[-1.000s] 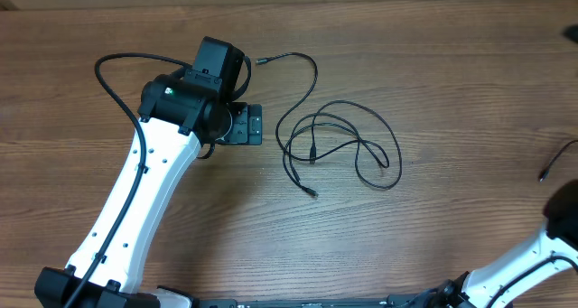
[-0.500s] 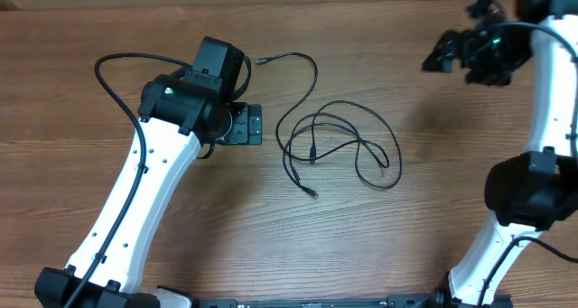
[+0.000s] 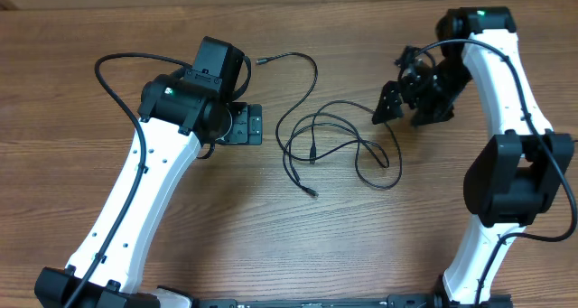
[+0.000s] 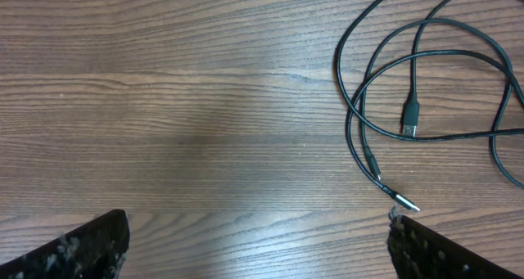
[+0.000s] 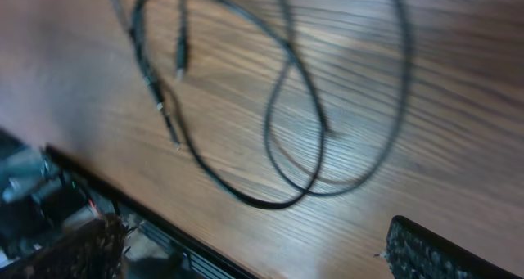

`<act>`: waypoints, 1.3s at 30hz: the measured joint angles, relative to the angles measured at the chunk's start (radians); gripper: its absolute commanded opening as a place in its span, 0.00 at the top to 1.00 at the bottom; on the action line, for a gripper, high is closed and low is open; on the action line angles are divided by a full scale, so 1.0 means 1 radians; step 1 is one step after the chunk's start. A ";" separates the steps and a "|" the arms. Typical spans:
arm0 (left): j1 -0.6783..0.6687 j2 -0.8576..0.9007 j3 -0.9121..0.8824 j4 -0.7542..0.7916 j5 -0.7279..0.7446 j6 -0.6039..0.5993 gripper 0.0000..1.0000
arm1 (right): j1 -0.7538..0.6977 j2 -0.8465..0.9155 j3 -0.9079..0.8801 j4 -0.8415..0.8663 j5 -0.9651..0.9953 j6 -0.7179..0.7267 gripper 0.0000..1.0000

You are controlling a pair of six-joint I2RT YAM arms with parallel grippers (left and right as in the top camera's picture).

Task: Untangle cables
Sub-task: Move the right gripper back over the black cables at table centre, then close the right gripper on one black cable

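My right gripper should keep going down, since the inner loop's bend (image 3: 386, 162) lies over the outer cable and faces its open fingers, until they close around that bend (image 5: 266, 205).
The cables (image 3: 339, 145) are thin black cords lying in tangled loops in the middle of the wooden table, with one strand running up to a plug (image 3: 261, 60). They also show in the left wrist view (image 4: 426, 107) and, blurred, in the right wrist view (image 5: 286, 115). My left gripper (image 3: 250, 125) is open and empty, left of the tangle, high over the table. My right gripper (image 3: 402, 105) is open and empty, above the tangle's right side.
The wooden table (image 3: 298, 227) fills the view. The left arm's own thick black wiring (image 3: 113, 73) loops out at the far left. The right arm (image 3: 510, 100) reaches in from the right edge.
The right arm has swung in from the right edge, up along the far right corner, then down and left to the tangle's right side. The left arm and the cables have not moved.
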 measured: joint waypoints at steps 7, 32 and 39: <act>0.000 0.000 0.000 0.000 0.000 0.000 0.00 | 0.077 0.000 -0.003 0.001 -0.015 -0.117 0.00; 0.000 0.000 0.000 0.000 0.000 0.000 0.00 | 0.104 0.002 -0.295 0.151 -0.086 -0.223 0.88; 0.000 0.000 0.000 0.000 0.000 0.000 0.00 | 0.104 0.002 -0.336 0.143 -0.136 -0.254 0.96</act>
